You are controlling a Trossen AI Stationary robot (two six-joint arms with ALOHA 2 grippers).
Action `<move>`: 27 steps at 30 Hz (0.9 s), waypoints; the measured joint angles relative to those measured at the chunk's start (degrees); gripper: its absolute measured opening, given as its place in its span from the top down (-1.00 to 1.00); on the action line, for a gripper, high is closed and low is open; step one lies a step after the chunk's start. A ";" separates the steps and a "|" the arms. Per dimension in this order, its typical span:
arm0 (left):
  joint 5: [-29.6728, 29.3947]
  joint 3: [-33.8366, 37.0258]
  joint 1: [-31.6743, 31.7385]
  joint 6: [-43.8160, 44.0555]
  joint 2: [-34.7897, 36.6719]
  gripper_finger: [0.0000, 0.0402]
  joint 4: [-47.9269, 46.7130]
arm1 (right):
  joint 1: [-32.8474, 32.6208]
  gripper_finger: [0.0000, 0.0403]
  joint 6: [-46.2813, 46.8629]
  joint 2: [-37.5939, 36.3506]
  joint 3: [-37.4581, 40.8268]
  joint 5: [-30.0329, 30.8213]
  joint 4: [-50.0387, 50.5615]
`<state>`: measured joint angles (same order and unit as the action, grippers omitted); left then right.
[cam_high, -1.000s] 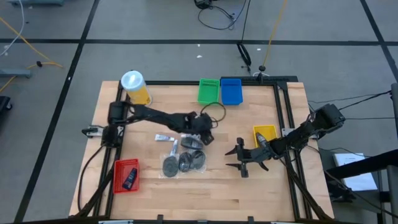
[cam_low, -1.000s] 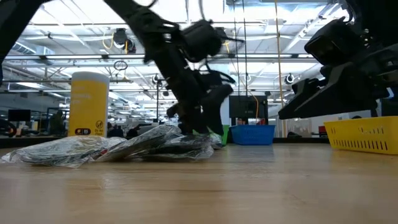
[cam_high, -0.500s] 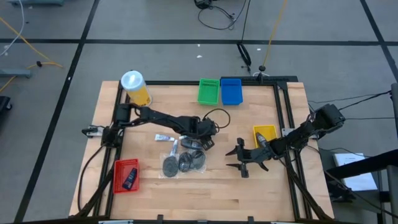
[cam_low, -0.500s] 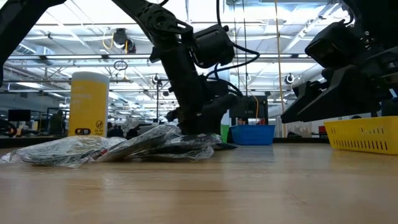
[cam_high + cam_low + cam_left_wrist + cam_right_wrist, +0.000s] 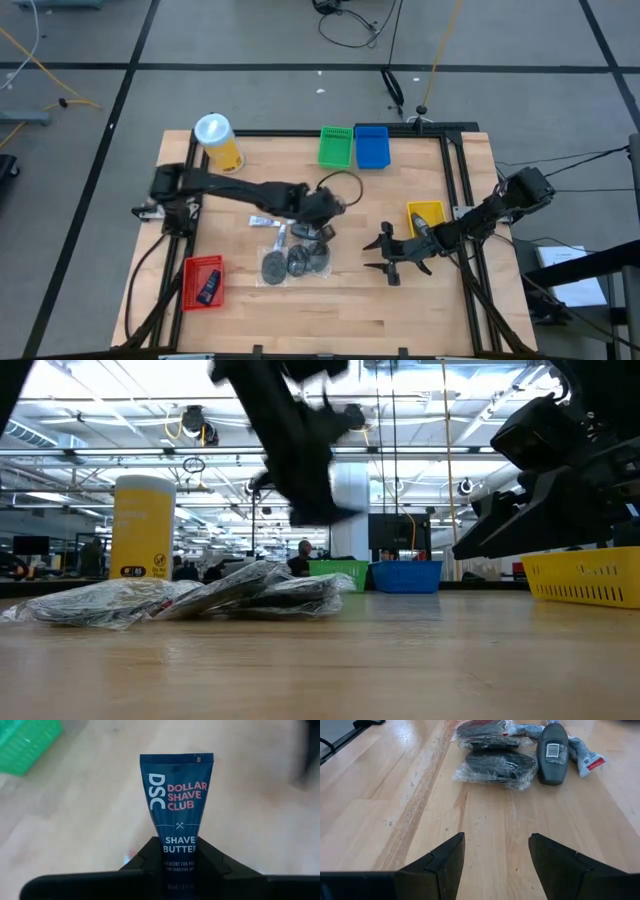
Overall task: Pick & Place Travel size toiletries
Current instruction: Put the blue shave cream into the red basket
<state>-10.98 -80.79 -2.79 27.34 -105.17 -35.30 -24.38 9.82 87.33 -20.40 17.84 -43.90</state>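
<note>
I can see that the red tray (image 5: 203, 282) has room (image 5: 195, 277) beside its dark item, so I keep moving the dark blue tube with my left gripper until it hangs above that room.
My left gripper (image 5: 322, 208) hangs above the table's middle, shut on a dark blue flat tube (image 5: 177, 795) with white and pink lettering. Below it lie the other toiletries (image 5: 296, 256): bagged dark discs (image 5: 495, 762), a dark oblong bottle (image 5: 552, 747) and a white tube (image 5: 585, 756), all flat on the wood. One dark item (image 5: 208, 288) lies in the red tray (image 5: 190, 270). My right gripper (image 5: 384, 256) hovers open to the right of the pile, pointing at it. My left gripper pinches the blue tube between its two fingers at the lower, lettered end (image 5: 179, 849). The flat crimped end (image 5: 176, 758) sticks out beyond the fingertips, in line with the fingers. The tube is lifted clear of the table.
A tall yellow canister (image 5: 219, 141) stands at the far left corner. Green (image 5: 336, 146) and blue (image 5: 371, 146) trays sit at the far edge, a yellow tray (image 5: 425, 214) on the right beside my right arm. Bare wood (image 5: 330, 310) stretches toward the near edge.
My left gripper dipped toward the near edge onto the pile, then rose well above it, carrying the blue tube clear of the table. Its arm has swung and stretched out higher over the table's left. The right arm stayed still.
</note>
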 joint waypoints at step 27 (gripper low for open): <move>13.64 8.44 -54.22 106.05 14.32 0.67 -38.24 | 3.39 -0.05 -12.68 0.00 0.00 -0.08 -6.85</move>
<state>2.66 -72.35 -57.02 133.39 -90.85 -73.54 -20.99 -2.85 87.33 -20.40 17.76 -50.75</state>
